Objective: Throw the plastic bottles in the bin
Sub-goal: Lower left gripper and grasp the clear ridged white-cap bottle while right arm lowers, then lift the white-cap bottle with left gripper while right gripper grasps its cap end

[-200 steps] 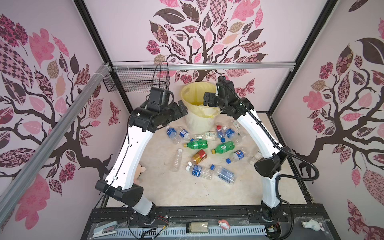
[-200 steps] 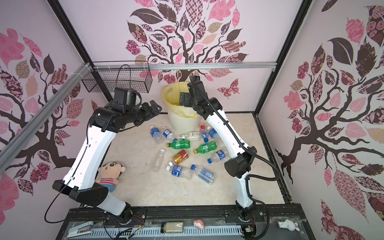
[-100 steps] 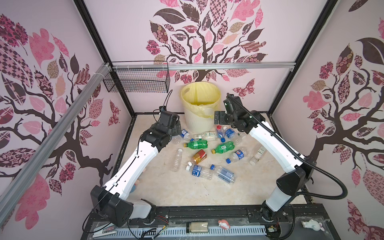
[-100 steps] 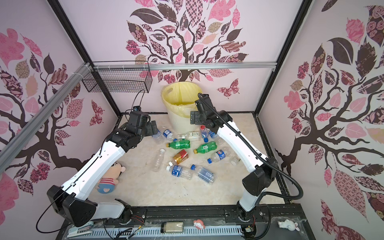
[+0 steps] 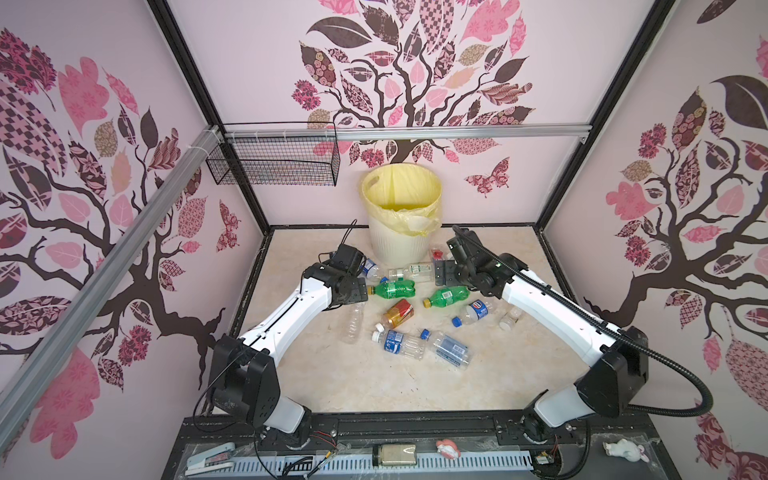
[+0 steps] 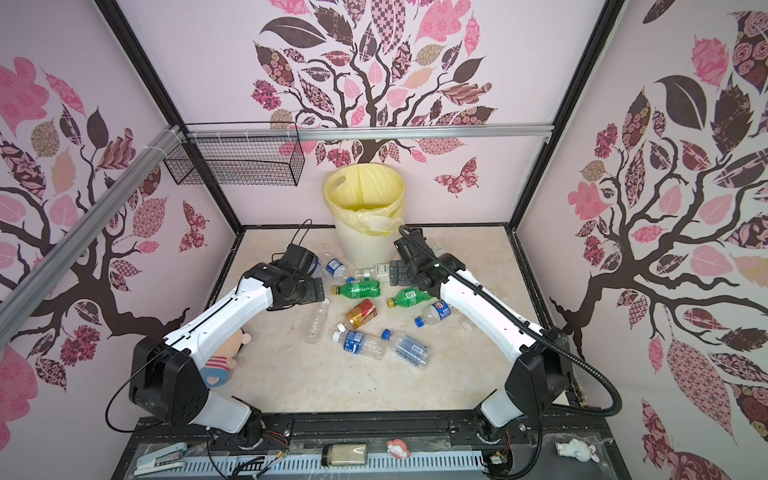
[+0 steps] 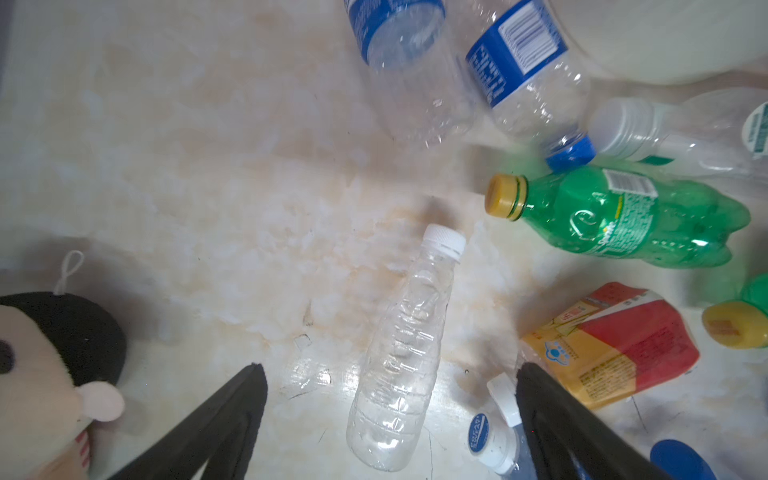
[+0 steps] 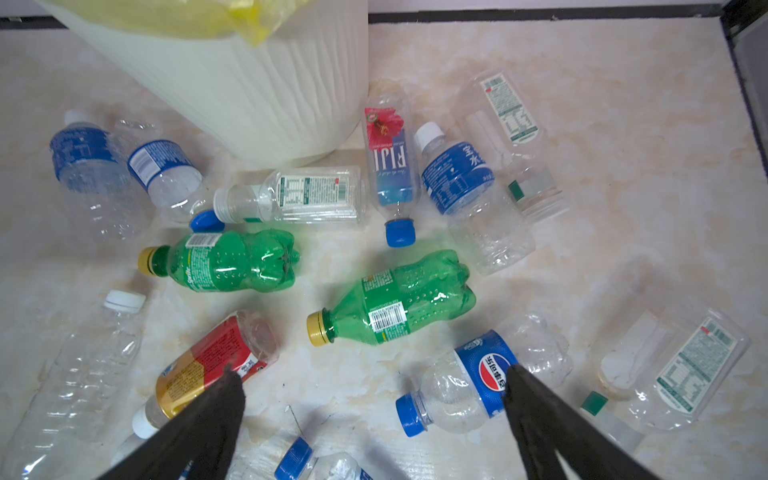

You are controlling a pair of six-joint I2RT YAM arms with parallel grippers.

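My right gripper is far from the clear white-capped bottle (image 6: pixel 316 322), which lies under my left gripper, so next my right gripper gets the bottle from my left gripper by the cap (image 7: pixel 444 241).
The cream ribbed bin (image 5: pixel 399 245) with its yellow bag stands at the back wall. In front of it several plastic bottles lie scattered: two green ones (image 5: pixel 392 289) (image 5: pixel 446 296), an amber one with a red label (image 5: pixel 399 312), and clear blue-labelled ones (image 5: pixel 401 344). My left gripper (image 7: pixel 390 368) hangs open and empty, low over a clear white-capped bottle (image 7: pixel 407 353) that lies between its fingers' line. My right gripper (image 8: pixel 372 372) is open and empty above the floor, between the amber bottle (image 8: pixel 216 361) and a Pepsi bottle (image 8: pixel 469 382).
A black wire mesh basket (image 5: pixel 274 160) hangs on the back left rail. A plush doll (image 6: pixel 224 353) lies under the left arm, near the left wall. More bottles crowd the bin's foot (image 8: pixel 249 91). Black frame edges bound the floor.
Both arms have come down from beside the bin's rim to low over the bottles on the floor. Both grippers stayed open.
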